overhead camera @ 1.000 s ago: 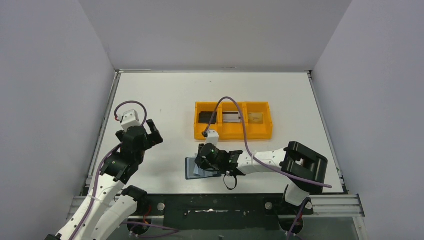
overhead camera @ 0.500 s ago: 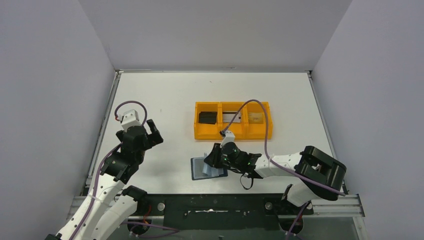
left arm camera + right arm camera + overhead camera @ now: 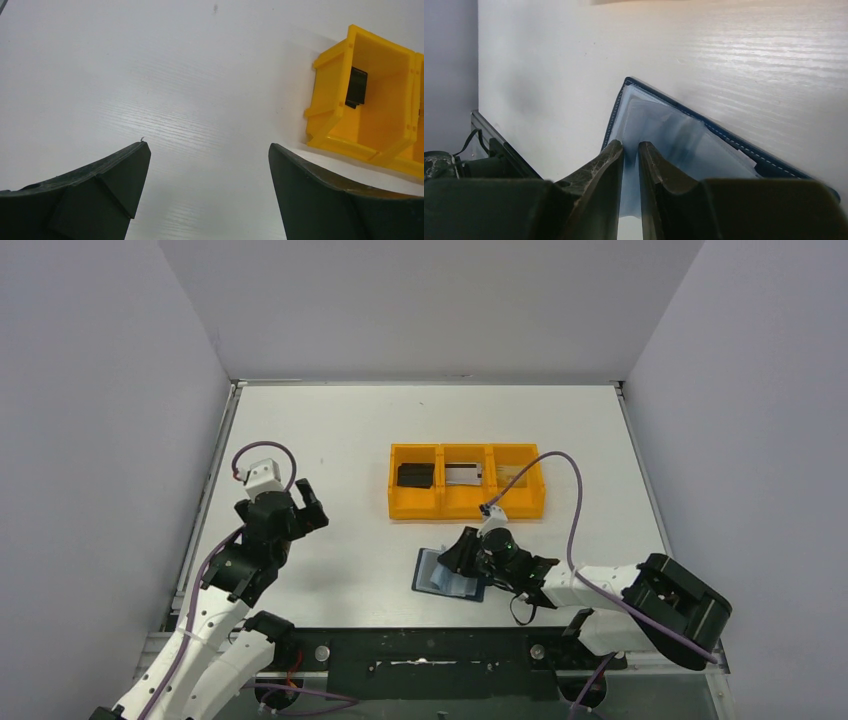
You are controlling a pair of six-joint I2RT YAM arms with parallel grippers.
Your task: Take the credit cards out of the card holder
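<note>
The raised pocket flap (image 3: 441,576) is pinched in my right gripper, and the card holder's other side (image 3: 426,570) is lying free. So my left gripper should hold that side steady before the flap folds.
The card holder (image 3: 436,574), a navy bifold, lies open near the table's front edge, its blue-grey pockets (image 3: 674,131) facing up. My right gripper (image 3: 463,552) reaches onto it from the right. Its jaws (image 3: 630,145) stand nearly together with a blue-grey pocket flap pinched in the narrow gap. The credit cards lie in the orange tray (image 3: 467,508): a black card (image 3: 415,475) on the left, a silver one (image 3: 463,475) in the middle, a gold-tan one (image 3: 514,476) on the right. My left gripper (image 3: 301,503) hangs open and empty over bare table at the left.
In the left wrist view the tray's left compartment (image 3: 327,102) with the black card (image 3: 357,87) stands ahead to the right of the open left fingertips (image 3: 207,147). The table's front rail (image 3: 430,645) runs just below the card holder.
The right arm has swung to the right along the front edge, and the card holder has slid right with it. The left arm has stayed still.
</note>
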